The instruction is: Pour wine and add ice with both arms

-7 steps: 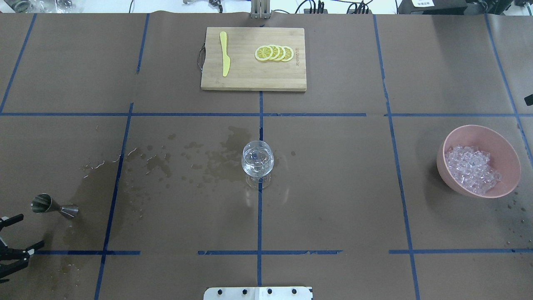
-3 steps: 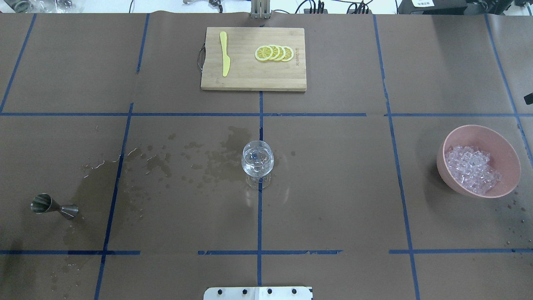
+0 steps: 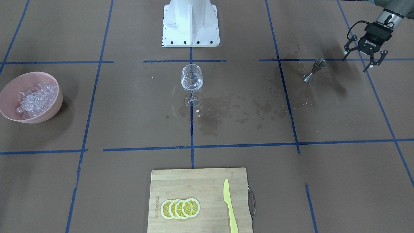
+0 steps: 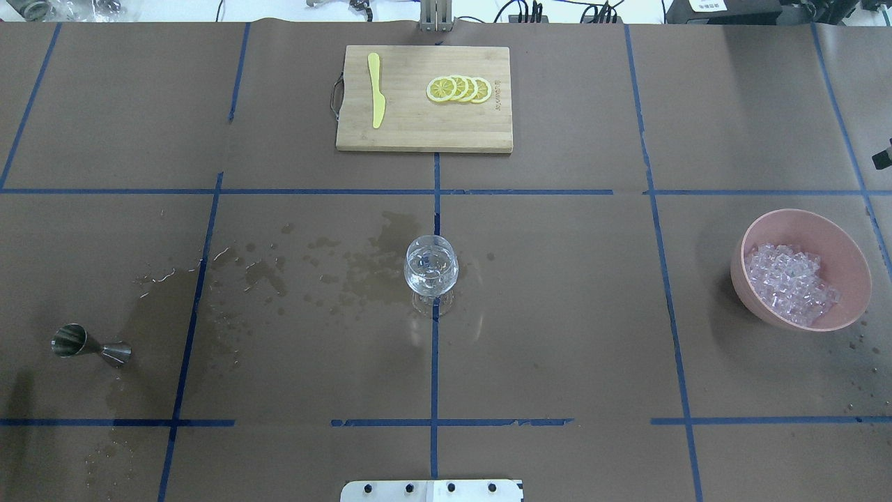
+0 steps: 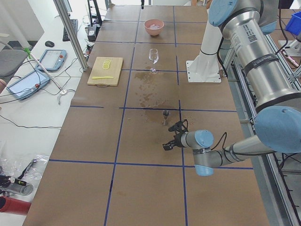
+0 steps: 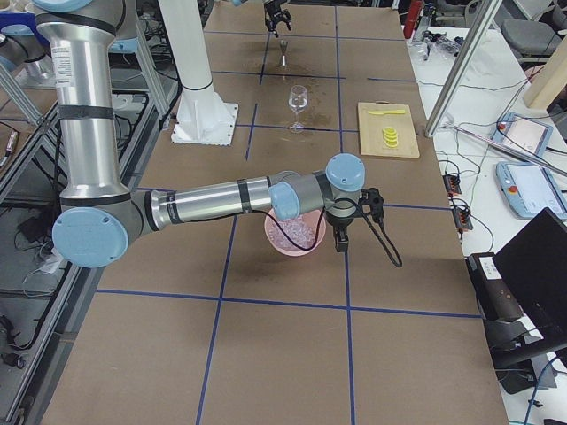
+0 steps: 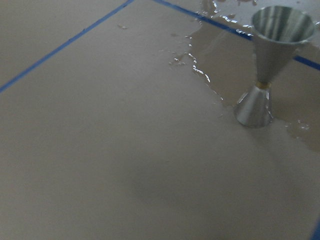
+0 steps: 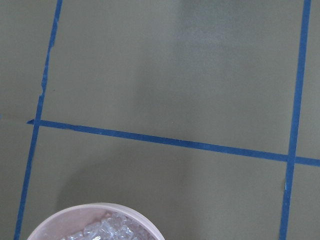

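A cube will come away on its own when I lift it from the pink bowl, since distinct edges show across the loose heap of ice.
A wine glass stands at the table's centre with a little clear wine in it. A pink bowl at the right holds the heap of ice. A steel jigger stands upright on a wet patch; it also shows in the left wrist view. My left gripper is open and empty, beside the jigger and apart from it. My right gripper hangs just past the bowl; it is open. The right wrist view shows the bowl's rim and some of the ice.
A wooden cutting board at the table's far side carries a yellow knife and several lemon slices. Spilled liquid darkens the paper between jigger and glass. The white base block stands behind the glass.
My left gripper has drawn back out of the overhead view's lower left corner, leaving the jigger standing. The dark tip of my right gripper at the right edge has shifted slightly up.
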Robot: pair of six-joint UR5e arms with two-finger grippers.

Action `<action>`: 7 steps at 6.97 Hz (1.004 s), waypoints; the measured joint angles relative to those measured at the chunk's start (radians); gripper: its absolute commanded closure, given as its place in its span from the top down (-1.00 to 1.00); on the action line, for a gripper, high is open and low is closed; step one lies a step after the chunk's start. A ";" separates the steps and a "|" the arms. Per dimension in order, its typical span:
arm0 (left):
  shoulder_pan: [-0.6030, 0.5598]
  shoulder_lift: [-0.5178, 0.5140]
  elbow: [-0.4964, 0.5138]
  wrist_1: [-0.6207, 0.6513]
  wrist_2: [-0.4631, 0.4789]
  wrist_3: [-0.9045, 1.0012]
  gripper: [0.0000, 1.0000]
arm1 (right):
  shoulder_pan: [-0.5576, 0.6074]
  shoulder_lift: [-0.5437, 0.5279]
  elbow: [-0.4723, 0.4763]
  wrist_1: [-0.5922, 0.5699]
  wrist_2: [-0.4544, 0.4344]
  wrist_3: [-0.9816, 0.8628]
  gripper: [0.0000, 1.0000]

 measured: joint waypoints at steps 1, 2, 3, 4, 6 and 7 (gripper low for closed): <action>-0.219 -0.108 -0.004 0.163 -0.184 0.081 1.00 | -0.020 0.001 0.016 0.007 -0.001 0.027 1.00; -0.357 -0.188 -0.015 0.317 -0.309 0.127 1.00 | -0.057 0.000 0.036 0.039 -0.004 0.097 1.00; -0.436 -0.251 -0.038 0.475 -0.387 0.145 1.00 | -0.105 -0.014 0.053 0.111 -0.018 0.198 1.00; -0.502 -0.313 -0.058 0.643 -0.454 0.149 1.00 | -0.156 -0.050 0.061 0.212 -0.050 0.280 1.00; -0.604 -0.390 -0.105 0.909 -0.548 0.053 1.00 | -0.265 -0.128 0.085 0.337 -0.147 0.398 1.00; -0.620 -0.387 -0.132 0.955 -0.561 -0.041 1.00 | -0.313 -0.146 0.097 0.353 -0.179 0.469 0.96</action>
